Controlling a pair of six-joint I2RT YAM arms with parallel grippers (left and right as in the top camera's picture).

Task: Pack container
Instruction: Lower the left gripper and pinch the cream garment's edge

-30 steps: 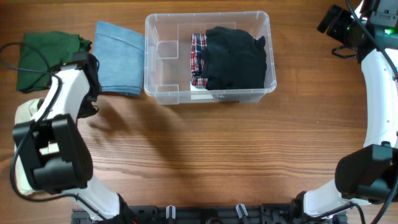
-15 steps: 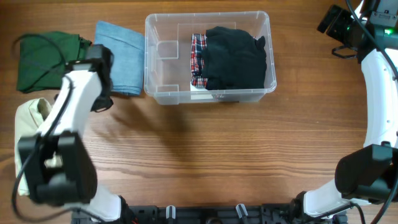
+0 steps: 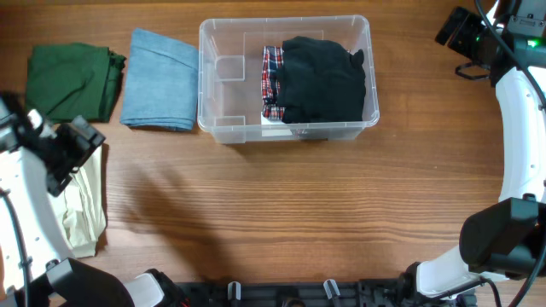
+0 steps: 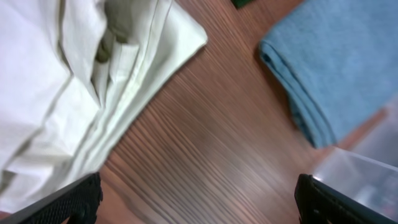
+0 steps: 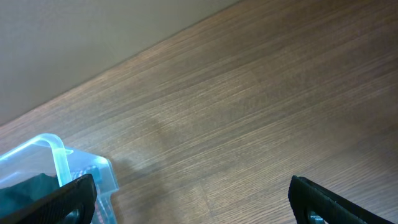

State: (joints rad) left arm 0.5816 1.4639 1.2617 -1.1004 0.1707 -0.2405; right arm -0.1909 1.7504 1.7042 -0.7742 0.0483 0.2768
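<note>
The cream garment lies flat with its long edge (image 3: 103, 200) on the wood, so my left gripper needs to approach low from the container's side (image 3: 122, 179) and scoop beneath it.
The clear plastic container (image 3: 218, 85) stands at the back middle of the table, with a black garment (image 3: 322, 78) and a plaid one (image 3: 272, 81) inside its right half. A corner of the container (image 4: 367, 168) shows in the left wrist view. My left gripper (image 3: 84, 138) hovers at the table's left, open and empty (image 4: 202, 208), between a cream garment (image 4: 56, 93) and a folded blue garment (image 4: 336, 62). At the far right corner my right gripper (image 3: 461, 34) is open and empty (image 5: 196, 208) over bare wood, well right of the container (image 5: 59, 165).
Left of the container lie the blue garment (image 3: 160, 81) and a dark green garment (image 3: 68, 81). The cream garment (image 3: 78, 209) lies near the front left, partly under my left arm. The container's left half holds nothing.
My left arm has swung away from the blue garment, leftward and toward the table's front, and now sits over the cream garment's edge. The right arm has not moved.
</note>
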